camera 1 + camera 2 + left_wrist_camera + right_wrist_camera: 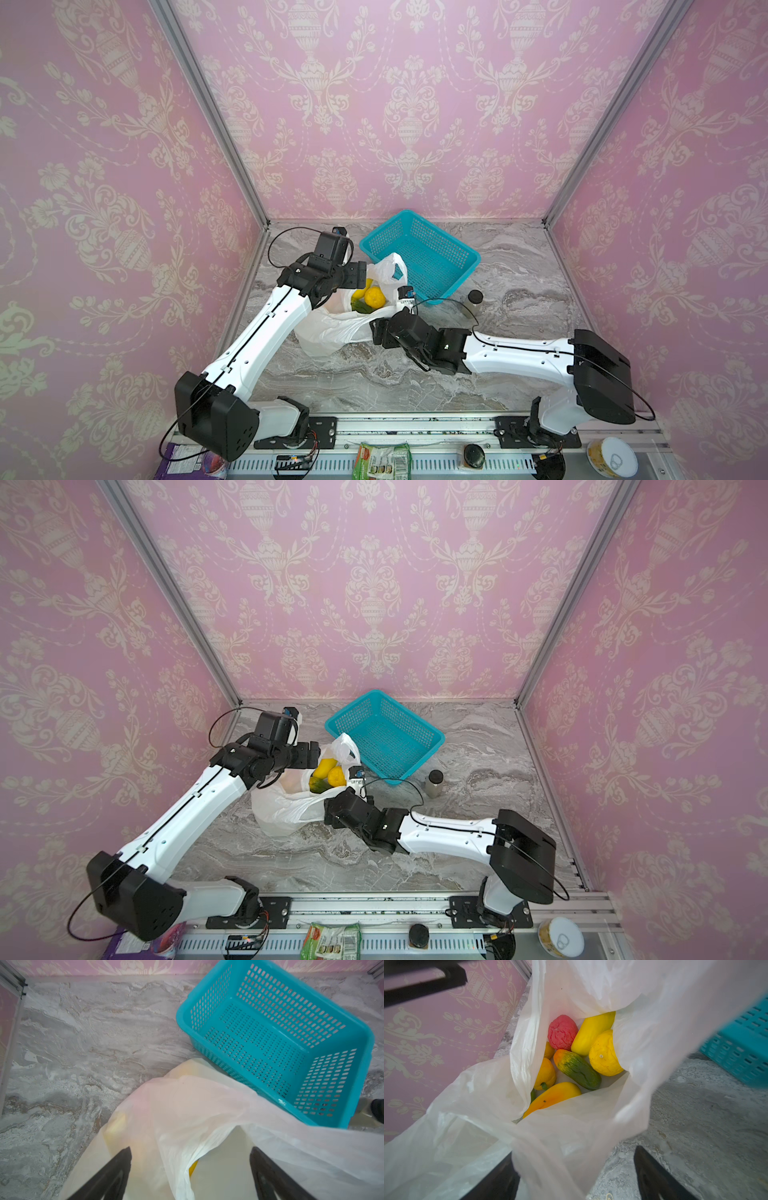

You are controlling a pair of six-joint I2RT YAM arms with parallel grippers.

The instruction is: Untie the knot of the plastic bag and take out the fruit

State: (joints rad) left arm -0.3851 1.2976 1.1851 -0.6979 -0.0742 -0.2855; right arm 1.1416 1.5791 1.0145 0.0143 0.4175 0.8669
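Observation:
The plastic bag's far rim will unfold and stand upright when I pull it, because a limp flap of film hangs over the plastic bag's far side.
The white plastic bag lies left of centre with its mouth gaping open; no knot shows. One loop handle stands up toward the basket. Several pieces of fruit lie inside; the right wrist view shows yellow ones, an orange-green mango and a pink-red ball. My left gripper is open at the bag's far rim, with loose bag film hanging between its jaws. My right gripper is open at the near rim, where film drapes between its jaws.
A teal mesh basket stands tilted behind the bag, touching it. A small dark-lidded jar stands to the basket's right. A green packet and a can lie on the front rail.

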